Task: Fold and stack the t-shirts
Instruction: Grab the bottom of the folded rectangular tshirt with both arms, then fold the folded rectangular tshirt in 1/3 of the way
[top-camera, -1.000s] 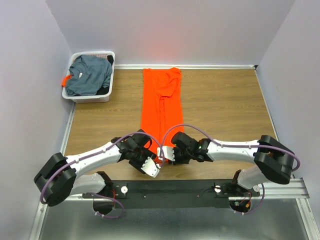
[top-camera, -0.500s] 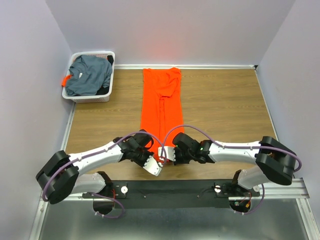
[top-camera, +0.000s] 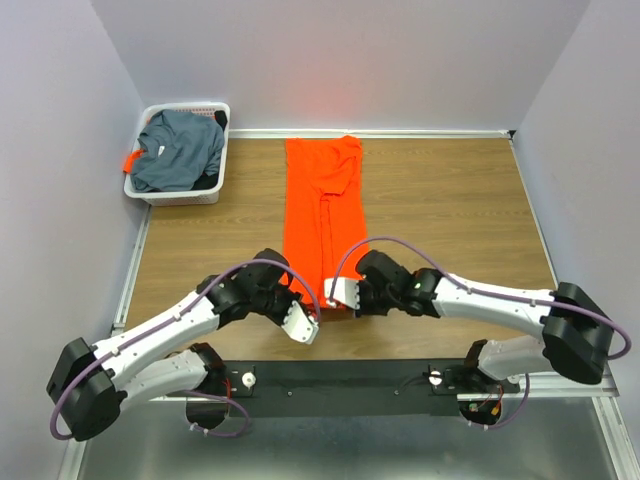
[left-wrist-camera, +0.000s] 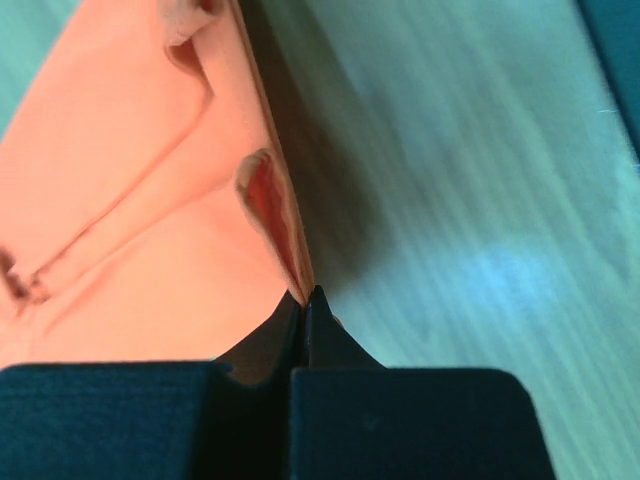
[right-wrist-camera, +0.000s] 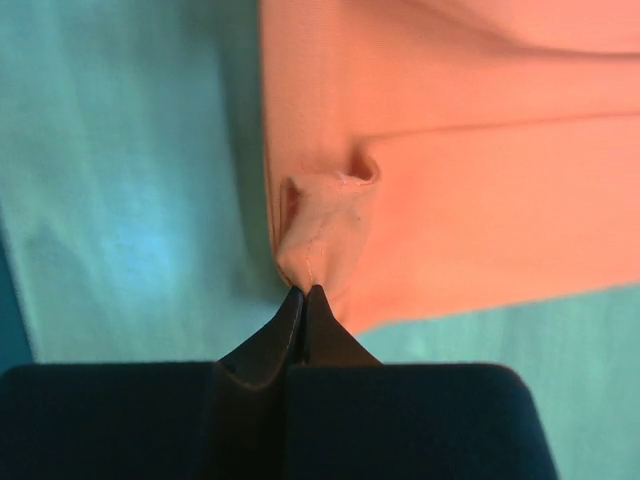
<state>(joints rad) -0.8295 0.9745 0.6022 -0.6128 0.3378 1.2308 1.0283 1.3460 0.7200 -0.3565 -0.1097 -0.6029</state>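
Observation:
I should keep carrying the hem over the t-shirt with my right gripper until the hem gets to the t-shirt's far half (top-camera: 326, 197), because my grippers are holding both near corners of the orange t-shirt (right-wrist-camera: 318, 258).
The orange t-shirt (top-camera: 322, 200) lies as a long narrow strip down the middle of the table, running from the back edge toward the arms. My left gripper (top-camera: 310, 318) is shut on its near left corner, a small pinch of orange cloth (left-wrist-camera: 285, 230) puckered between the fingertips. On the near right corner my right gripper (top-camera: 338, 296) is shut too, with the hem (right-wrist-camera: 320, 225) bunched at its tips. The dark grey-blue t-shirt (top-camera: 180, 150) lies crumpled in the basket at the back left.
A white slotted basket (top-camera: 185, 108) stands in the back left corner against the wall. Bare wooden table (top-camera: 450, 200) lies to both sides of the orange strip. Grey walls close in the table on three sides.
Both grippers have closed on the near end of the orange t-shirt. The right gripper has moved slightly away from the bases, and both arms have swung outward.

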